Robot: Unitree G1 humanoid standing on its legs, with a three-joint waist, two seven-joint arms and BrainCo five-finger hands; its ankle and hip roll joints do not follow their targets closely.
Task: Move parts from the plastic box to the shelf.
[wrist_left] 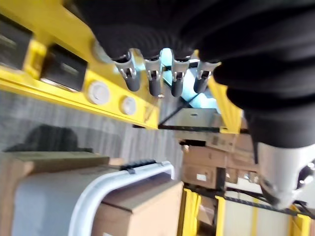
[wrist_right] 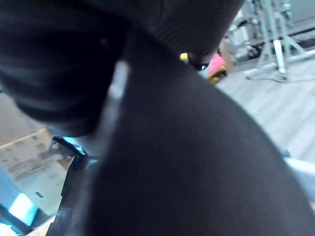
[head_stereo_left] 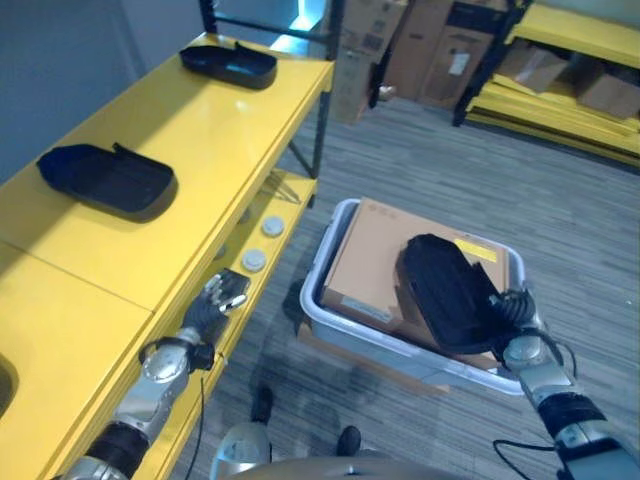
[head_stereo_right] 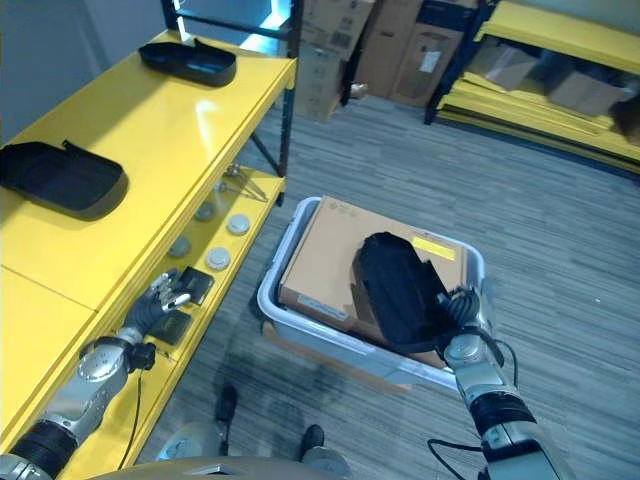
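The cardboard box's flat top (head_stereo_left: 372, 256) is clear to see around the large black part (head_stereo_left: 447, 292), so I expect to find only closed cardboard under the black part when I carry it away.
A grey plastic box (head_stereo_left: 316, 312) stands on a cardboard box, with another brown cardboard box (head_stereo_left: 372, 255) inside it. A large black moulded part (head_stereo_left: 445, 290) lies tilted on the cardboard. My right hand (head_stereo_left: 512, 316) is at the part's near right edge, fingers curled on its rim; in the right wrist view the black part (wrist_right: 187, 162) is pressed close. On top of the yellow shelf (head_stereo_left: 215, 130) at the left lie two similar black parts, one near (head_stereo_left: 105, 178) and one far (head_stereo_left: 228, 63). My left hand (head_stereo_left: 215, 300) hangs open by the shelf's lower edge, holding nothing.
White round discs (head_stereo_left: 272, 227) and small black blocks (head_stereo_right: 195, 287) lie on the shelf's lower level. Cardboard cartons (head_stereo_left: 420, 40) and more yellow racking (head_stereo_left: 570, 70) stand at the back. Grey carpet runs between shelf and box.
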